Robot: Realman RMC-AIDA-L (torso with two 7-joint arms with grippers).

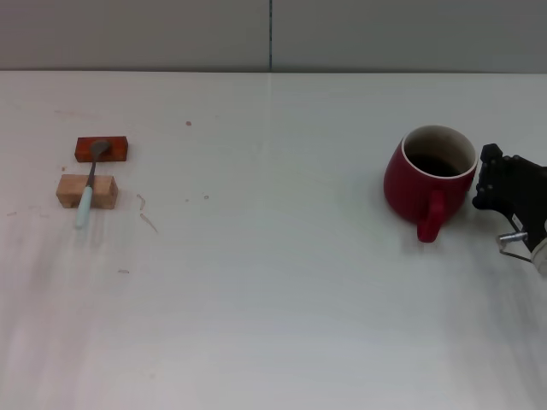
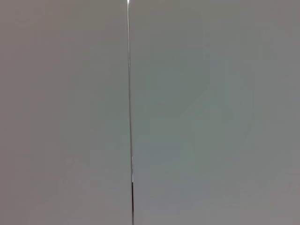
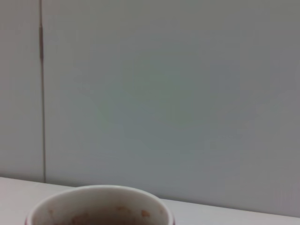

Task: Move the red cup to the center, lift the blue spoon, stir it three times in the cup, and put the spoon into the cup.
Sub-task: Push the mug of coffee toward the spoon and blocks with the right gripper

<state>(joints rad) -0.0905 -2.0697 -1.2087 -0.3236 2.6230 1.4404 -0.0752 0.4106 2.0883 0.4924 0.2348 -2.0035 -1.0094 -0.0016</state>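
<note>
The red cup is standing upright against my right gripper with a clear way to the center, so I keep on pushing until the red cup gets there.
The red cup stands upright at the right of the white table, its handle turned toward the front edge; its cream rim fills the low part of the right wrist view. My right gripper sits just to the right of the cup, close to its side. At the far left the blue spoon lies across two small blocks, its grey bowl on the orange-red block and its pale handle over the tan block. My left gripper is out of view; its wrist view holds only a grey wall.
A grey wall with a vertical seam backs the table. A broad stretch of tabletop lies between the blocks on the left and the cup on the right.
</note>
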